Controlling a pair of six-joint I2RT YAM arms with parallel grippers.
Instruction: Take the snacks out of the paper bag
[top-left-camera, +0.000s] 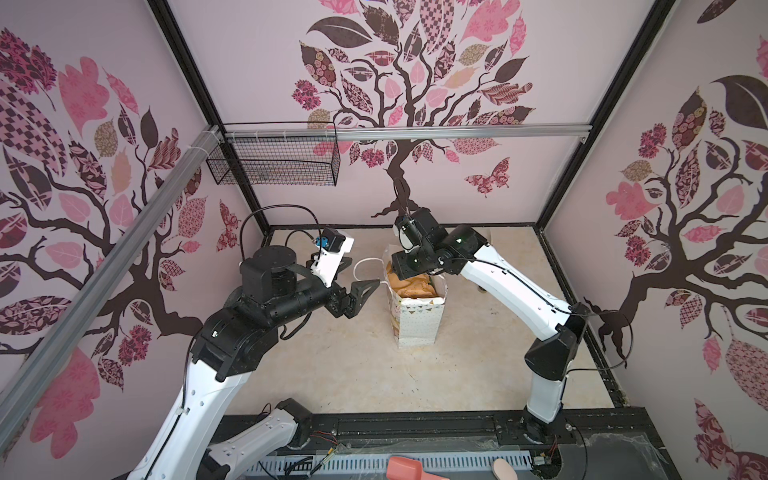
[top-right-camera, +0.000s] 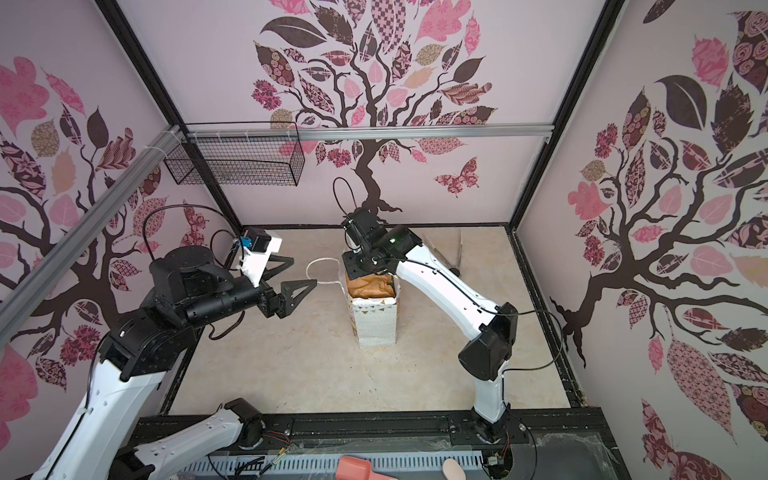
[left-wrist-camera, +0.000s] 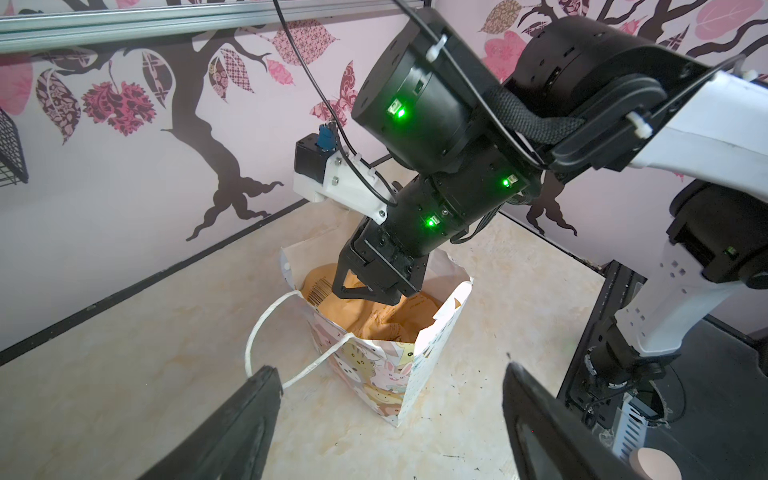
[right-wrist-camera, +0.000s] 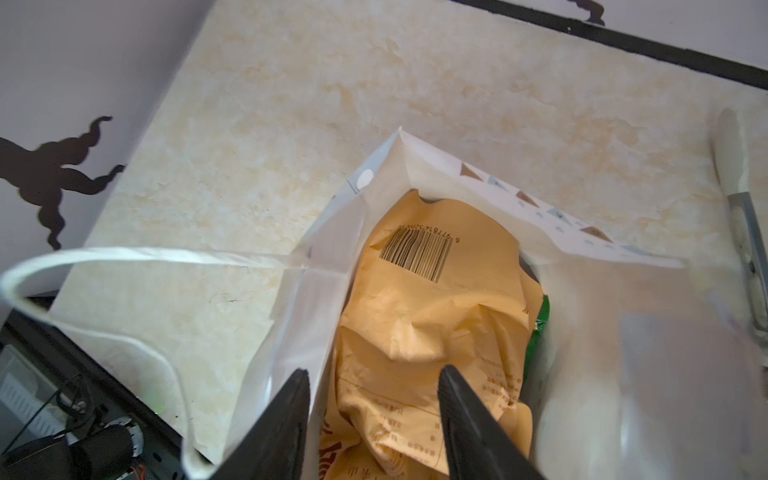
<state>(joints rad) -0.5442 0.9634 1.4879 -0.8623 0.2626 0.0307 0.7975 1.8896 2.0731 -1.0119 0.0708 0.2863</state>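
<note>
The rope handle (top-right-camera: 323, 259) sticks out across my left gripper's way into the bag, so my right gripper should take the tan-orange packet (top-right-camera: 371, 286) out and hand it over.
The white paper bag (top-left-camera: 415, 326) (top-right-camera: 376, 326) stands upright mid-table, its cartoon-animal side (left-wrist-camera: 376, 376) turned to the left wrist view. A crumpled tan-orange snack packet (top-left-camera: 415, 289) (right-wrist-camera: 436, 316) with a barcode fills its mouth, and a green packet edge (right-wrist-camera: 540, 316) shows beside it. My right gripper (right-wrist-camera: 372, 370) (left-wrist-camera: 361, 293) reaches down into the bag mouth. Its jaws stand apart with a fold of the tan-orange packet between them, beside the bag wall. My left gripper (top-left-camera: 357, 276) (left-wrist-camera: 390, 368) hovers wide open just left of the bag, close to the rope handle (left-wrist-camera: 266, 324).
A black wire basket (top-left-camera: 274, 162) hangs on the back-left rail. A white-handled tool (right-wrist-camera: 735, 187) lies on the table behind the bag. A pink scoop (top-left-camera: 405, 467) rests on the front ledge. Walls enclose the table on three sides.
</note>
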